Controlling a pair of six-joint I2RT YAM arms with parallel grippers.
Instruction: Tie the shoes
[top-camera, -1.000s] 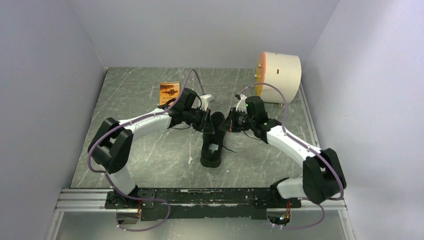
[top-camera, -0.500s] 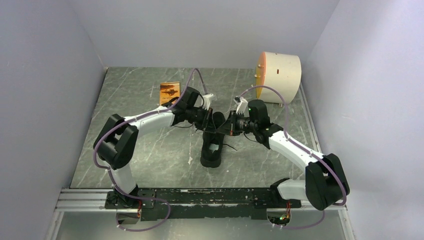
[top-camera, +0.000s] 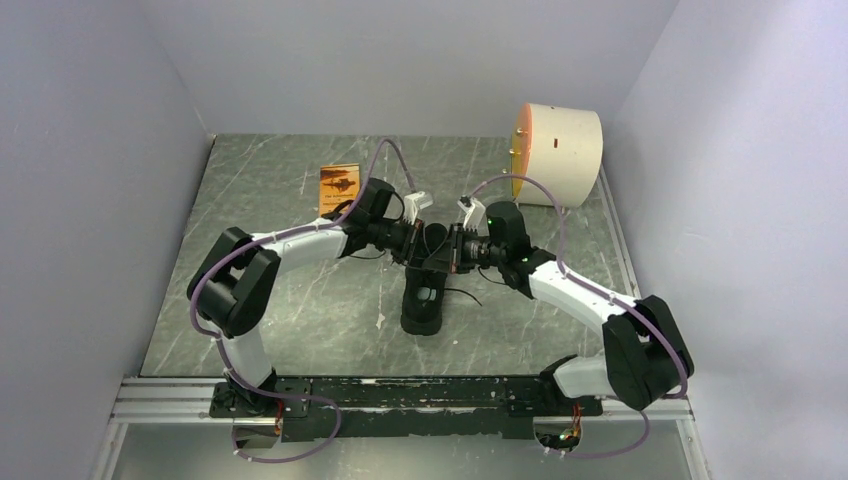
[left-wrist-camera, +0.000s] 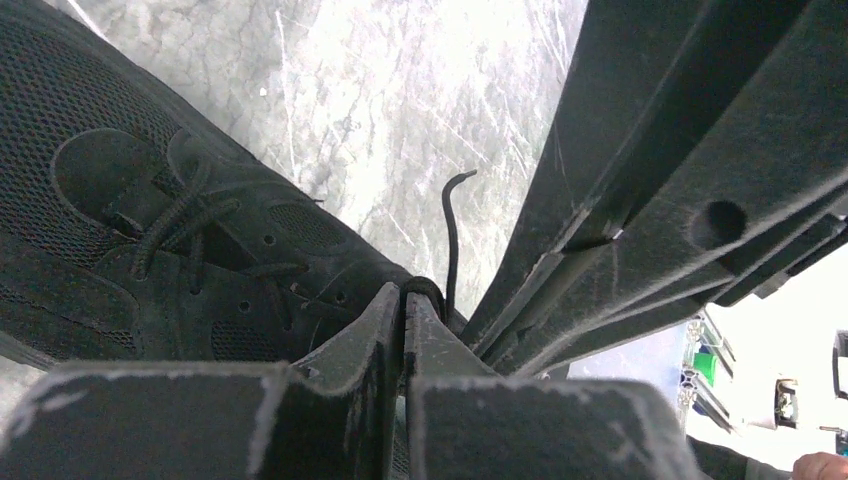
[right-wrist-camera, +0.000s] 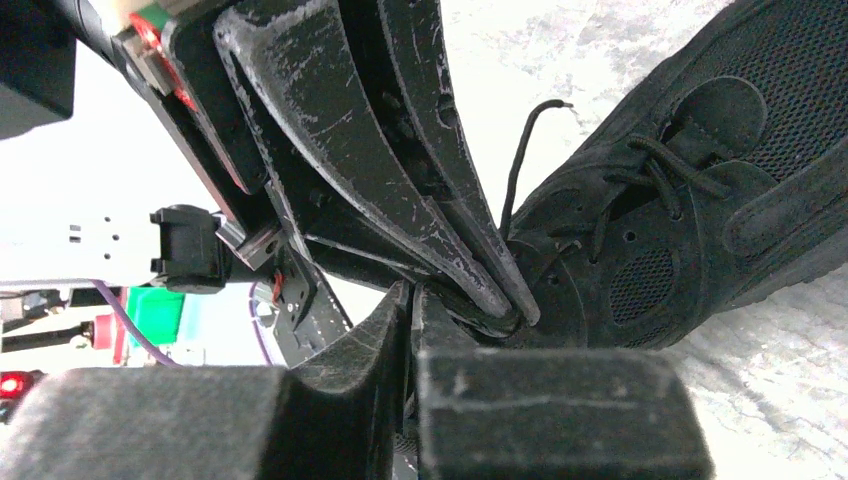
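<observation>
The robot's right gripper is shut against the left gripper's fingers (right-wrist-camera: 448, 270), so it should back away, open and pinch the lace (left-wrist-camera: 426, 288) near the left gripper's tip.
The black shoe (top-camera: 424, 296) lies mid-table, toe pointing away. It also fills the left wrist view (left-wrist-camera: 150, 230) and the right wrist view (right-wrist-camera: 680, 200). My left gripper (top-camera: 422, 243) and right gripper (top-camera: 447, 251) meet tip to tip over the laced part. In the left wrist view my left gripper (left-wrist-camera: 404, 296) is shut, with a black lace (left-wrist-camera: 428, 287) looped over its tip. In the right wrist view my right gripper (right-wrist-camera: 412, 298) is nearly shut, its tips (right-wrist-camera: 470, 317) beside the left gripper's fingers (right-wrist-camera: 400, 150). A loose lace end (right-wrist-camera: 520, 160) sticks up.
A cream drum with an orange face (top-camera: 558, 152) stands at the back right. An orange card (top-camera: 338, 184) lies at the back left. Grey walls close in three sides. Another lace end (top-camera: 462, 296) trails on the table right of the shoe.
Both grippers have closed in toward each other over the shoe. The right gripper moved left and now touches the left gripper's tip.
</observation>
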